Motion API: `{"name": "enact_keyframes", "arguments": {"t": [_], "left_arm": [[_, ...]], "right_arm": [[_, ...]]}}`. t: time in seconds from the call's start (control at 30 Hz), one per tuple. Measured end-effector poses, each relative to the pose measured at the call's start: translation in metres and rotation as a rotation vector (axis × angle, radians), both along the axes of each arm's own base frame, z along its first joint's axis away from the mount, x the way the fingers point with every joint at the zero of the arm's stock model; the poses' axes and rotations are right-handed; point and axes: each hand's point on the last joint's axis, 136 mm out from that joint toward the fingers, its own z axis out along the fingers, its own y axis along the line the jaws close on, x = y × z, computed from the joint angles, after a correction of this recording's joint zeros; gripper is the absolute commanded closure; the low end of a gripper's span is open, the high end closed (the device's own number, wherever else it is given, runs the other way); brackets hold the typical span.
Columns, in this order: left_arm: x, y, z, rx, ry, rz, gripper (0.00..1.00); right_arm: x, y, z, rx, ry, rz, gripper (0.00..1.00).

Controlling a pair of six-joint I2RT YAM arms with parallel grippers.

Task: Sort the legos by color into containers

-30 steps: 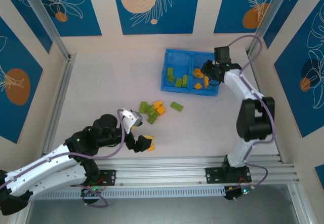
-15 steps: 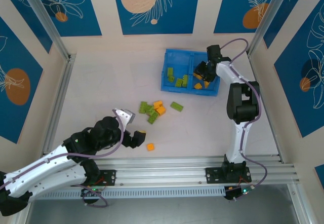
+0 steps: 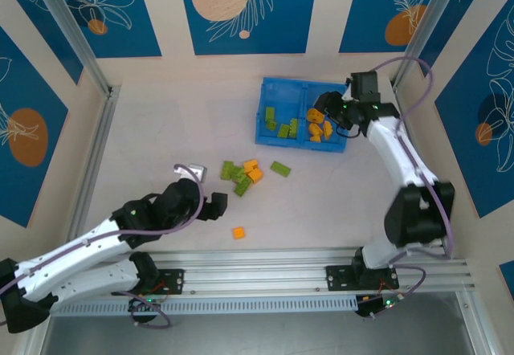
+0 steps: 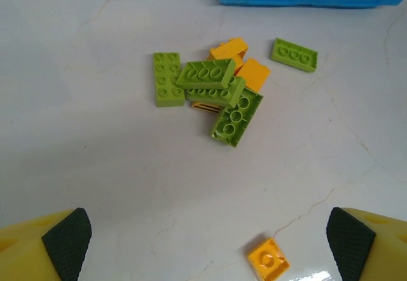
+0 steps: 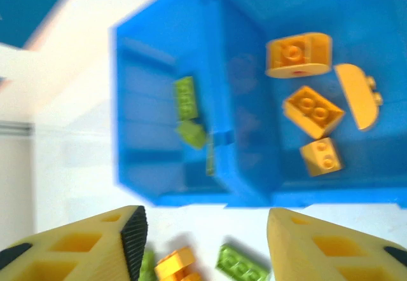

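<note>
Stacked green bricks are on top of an orange brick in the pile [image 4: 205, 107] and cover it, so my left gripper should take from the green stack [image 4: 217, 85] first and fill the green bricks' container.
The legos lie in a loose pile [image 3: 241, 174] [image 4: 213, 90] of lime green and orange bricks at mid-table. One green brick [image 3: 280, 169] [image 4: 294, 54] lies just to the pile's right. A single orange brick [image 3: 238, 232] [image 4: 269, 259] sits nearer the arms. The blue bin [image 3: 265, 98] [image 5: 137, 141] holds green bricks [image 5: 186, 100] in its left container and orange bricks [image 5: 311, 110] in its right one. My left gripper [image 3: 215, 204] [image 4: 206, 243] is open and empty, left of the single orange brick. My right gripper [image 3: 328, 106] [image 5: 206, 239] is open and empty above the bin's right container.
Metal frame posts [image 3: 100, 90] and patterned blue walls close in the table at the back and sides. An aluminium rail [image 3: 305, 263] runs along the near edge by the arm bases. Bare table lies left of the bin and around the pile.
The left gripper has drawn back up and left from the single orange brick, which now lies alone on the table. The right gripper's jaws have opened over the bin and its arm has swung right.
</note>
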Motion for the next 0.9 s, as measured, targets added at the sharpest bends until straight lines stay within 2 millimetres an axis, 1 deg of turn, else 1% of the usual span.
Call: {"name": "enact_keyframes", "arguments": {"t": [0.03, 0.1, 0.17, 0.23, 0.27, 0.3, 0.33, 0.37, 0.43, 0.53, 0.6, 0.7, 0.8, 0.9], "left_arm": [[0.002, -0.002, -0.003, 0.004, 0.009, 0.005, 0.03], [0.008, -0.01, -0.009, 0.007, 0.033, 0.015, 0.03], [0.015, -0.018, -0.015, 0.012, 0.059, 0.015, 0.03], [0.023, -0.029, -0.022, 0.012, 0.09, 0.01, 0.04], [0.027, -0.035, -0.025, 0.015, 0.109, 0.006, 0.04], [0.031, -0.04, -0.029, 0.02, 0.126, 0.002, 0.04], [0.034, -0.045, -0.033, 0.03, 0.144, -0.004, 0.05], [0.039, -0.051, -0.039, 0.047, 0.162, -0.012, 0.06], [0.047, -0.06, -0.047, 0.076, 0.188, -0.027, 0.08], [0.06, -0.067, -0.06, 0.111, 0.217, -0.047, 0.09], [0.066, -0.068, -0.07, 0.127, 0.237, -0.057, 0.09], [0.072, -0.065, -0.089, 0.159, 0.276, -0.066, 0.11], [0.074, -0.068, -0.111, 0.189, 0.319, -0.096, 0.17], [0.073, -0.076, -0.13, 0.203, 0.356, -0.138, 0.22]], "right_arm": [[-0.014, 0.003, 0.013, 0.014, -0.035, 0.021, 0.4], [-0.049, 0.016, 0.037, 0.04, -0.107, 0.09, 0.36], [-0.082, 0.031, 0.052, 0.06, -0.156, 0.166, 0.34], [-0.116, 0.047, 0.059, 0.073, -0.187, 0.25, 0.31], [-0.134, 0.054, 0.058, 0.078, -0.193, 0.295, 0.29], [-0.148, 0.059, 0.055, 0.08, -0.191, 0.328, 0.27], [-0.164, 0.064, 0.049, 0.082, -0.184, 0.366, 0.25], [-0.177, 0.067, 0.04, 0.08, -0.17, 0.393, 0.22], [-0.197, 0.067, 0.02, 0.078, -0.121, 0.422, 0.18], [-0.216, 0.064, -0.009, 0.075, -0.037, 0.437, 0.15], [-0.225, 0.062, -0.021, 0.078, -0.003, 0.441, 0.13], [-0.234, 0.061, -0.026, 0.082, 0.012, 0.45, 0.12], [-0.235, 0.061, -0.026, 0.079, 0.007, 0.449, 0.12], [-0.234, 0.06, -0.031, 0.075, 0.02, 0.446, 0.12]]}}
